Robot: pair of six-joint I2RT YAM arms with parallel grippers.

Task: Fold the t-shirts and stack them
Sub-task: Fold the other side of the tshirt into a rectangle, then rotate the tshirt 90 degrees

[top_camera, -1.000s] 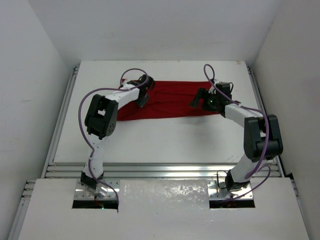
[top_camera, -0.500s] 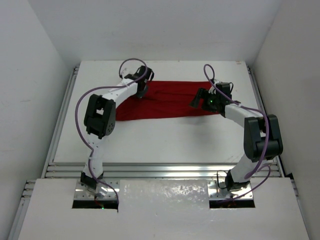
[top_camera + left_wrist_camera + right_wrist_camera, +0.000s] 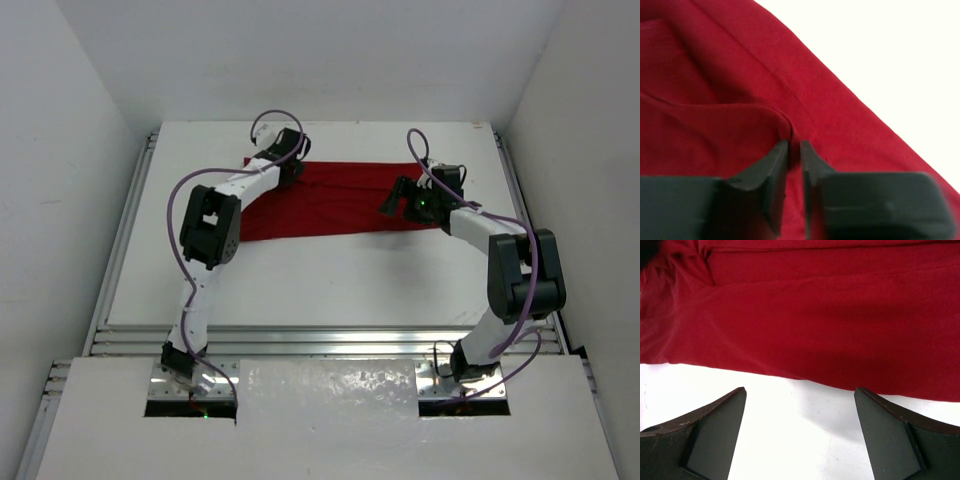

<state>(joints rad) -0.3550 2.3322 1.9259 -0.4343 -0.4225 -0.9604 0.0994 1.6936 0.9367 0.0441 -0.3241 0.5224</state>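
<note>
Next, I move my right gripper back to the t-shirt's end [image 3: 430, 226] and swing it toward the table's near edge, because the dark red t-shirt [image 3: 345, 207] lies crosswise as a band.
The dark red t-shirt [image 3: 340, 205] lies as a long flat band across the far half of the white table. My left gripper [image 3: 292, 172] is at its far left corner. In the left wrist view the t-shirt [image 3: 715, 60] fills most of the frame, and the left gripper [image 3: 794, 146] is shut with a raised fold of red cloth pinched between the jaws. My right gripper [image 3: 391, 203] is over the right part of the shirt. In the right wrist view it [image 3: 800, 395] is wide open and empty over bare table, just short of the shirt's [image 3: 815, 305] hem.
The white table [image 3: 330, 285] has metal rails along its left side [image 3: 125, 230], right side [image 3: 520, 200] and near edge [image 3: 330, 340]. White walls close in the back and both sides.
My left gripper has moved toward the far edge of the table, up the shirt's left end, and its elbow has swung right. The right arm has not moved.
</note>
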